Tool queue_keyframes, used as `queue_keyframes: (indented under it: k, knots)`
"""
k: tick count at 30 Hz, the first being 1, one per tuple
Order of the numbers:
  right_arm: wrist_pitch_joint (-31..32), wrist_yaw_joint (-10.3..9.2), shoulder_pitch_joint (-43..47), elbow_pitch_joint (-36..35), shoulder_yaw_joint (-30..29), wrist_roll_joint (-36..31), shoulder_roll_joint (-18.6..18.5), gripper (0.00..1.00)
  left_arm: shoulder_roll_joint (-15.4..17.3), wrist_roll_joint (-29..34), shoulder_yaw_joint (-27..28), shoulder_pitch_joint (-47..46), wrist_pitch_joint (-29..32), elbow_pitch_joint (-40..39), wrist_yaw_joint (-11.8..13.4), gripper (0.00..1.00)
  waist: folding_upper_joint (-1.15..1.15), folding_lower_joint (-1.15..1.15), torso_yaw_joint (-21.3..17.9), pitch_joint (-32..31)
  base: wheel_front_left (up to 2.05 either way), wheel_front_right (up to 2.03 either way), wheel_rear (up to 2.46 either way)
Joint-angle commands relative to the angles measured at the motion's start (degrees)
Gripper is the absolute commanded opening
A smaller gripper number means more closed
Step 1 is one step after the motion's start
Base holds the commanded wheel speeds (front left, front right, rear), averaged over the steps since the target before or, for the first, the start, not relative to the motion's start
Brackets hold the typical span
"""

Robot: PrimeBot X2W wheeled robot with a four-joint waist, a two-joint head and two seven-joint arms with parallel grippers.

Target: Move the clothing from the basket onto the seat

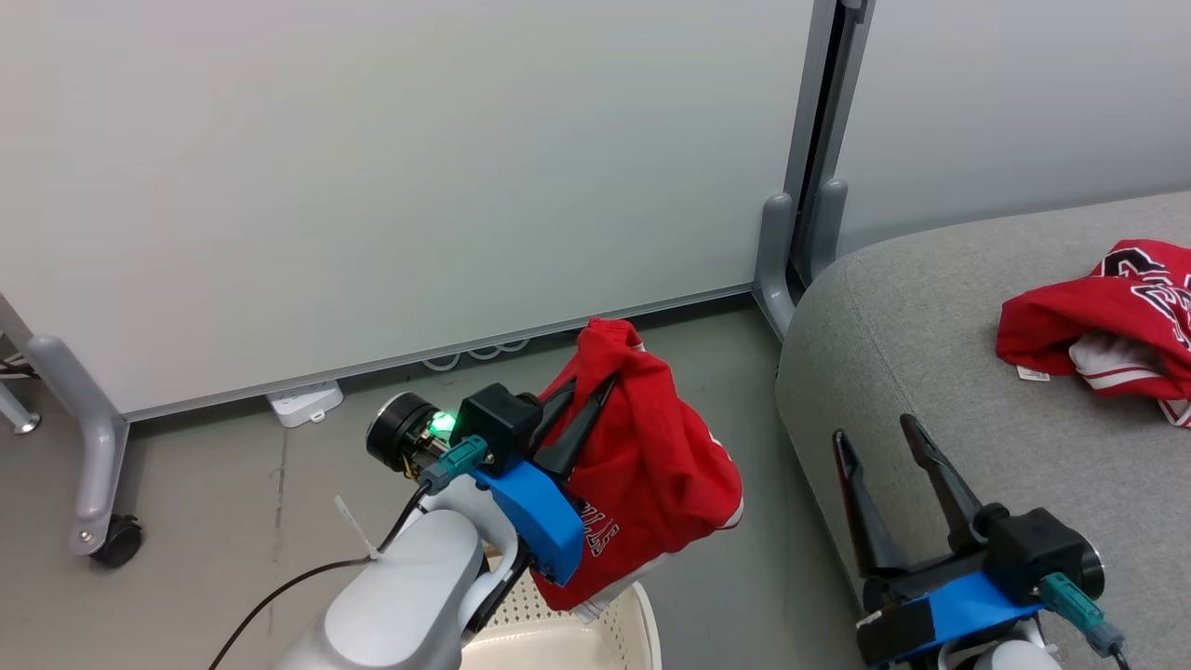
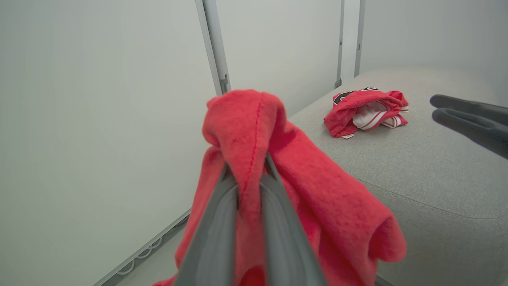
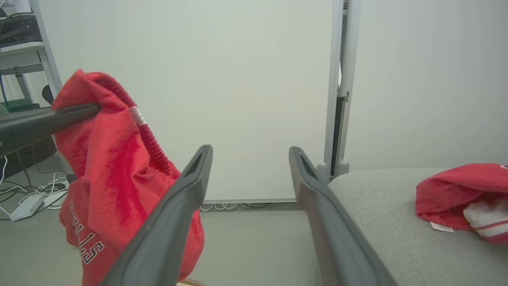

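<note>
The red garment (image 1: 627, 482) hangs in loose folds (image 1: 659, 435), so I expect it to sag from my right gripper and end up crumpled when I take it to the seat.
A red garment (image 1: 651, 465) with white lettering hangs in the air above the cream perforated basket (image 1: 595, 637), whose rim shows at the bottom edge. My left gripper (image 1: 595, 386) is shut on its top fold; the same garment (image 2: 309, 186) drapes over the fingers in the left wrist view and hangs at the left as the garment (image 3: 115, 178) in the right wrist view. A second red garment (image 1: 1107, 326) with white stripes lies crumpled on the grey seat (image 1: 930, 372). My right gripper (image 1: 870, 433) stands open over the seat's near edge, holding nothing.
A white partition wall (image 1: 372, 186) with grey posts stands behind. A caster foot (image 1: 107, 535) is at the left, and a white power strip (image 1: 302, 402) with cables lies on the grey floor by the wall.
</note>
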Motion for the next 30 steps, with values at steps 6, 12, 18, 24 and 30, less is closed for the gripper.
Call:
queue_keyframes:
  k: [6,12,18,24,30]
  knots:
    - [0.00,-0.04,-0.36,-1.35,5.35,0.56,-0.28,1.00,0.07,-0.28,-0.32,-0.63,-0.19,0.32,0.10,0.00,0.00,0.00,0.27,0.48,0.00,0.00,0.00]
    - [0.00,-0.05,-2.10,-1.31,11.79,1.28,-1.05,1.00,-0.16,-0.44,-0.52,-0.84,-0.19,0.43,0.29,0.00,0.00,0.00,0.51,0.89,0.00,0.00,0.00]
    - [0.00,-0.05,-4.96,1.01,16.32,1.70,-1.61,1.00,-0.49,-0.45,-0.75,-1.13,-0.19,0.40,0.26,0.00,0.00,0.00,0.98,1.26,0.00,0.00,0.00]
    - [0.00,-0.05,-9.37,6.18,18.78,1.06,-1.24,1.00,-0.85,-0.26,-1.07,-1.42,-0.19,0.27,0.20,0.00,0.00,0.00,1.48,1.74,0.00,0.00,0.00]
    - [0.00,-0.04,-13.68,13.09,20.51,-0.32,-0.67,1.00,-1.40,-0.26,-1.70,-1.73,-0.19,0.20,-0.03,0.00,0.00,0.00,2.41,2.30,0.00,0.00,0.00]
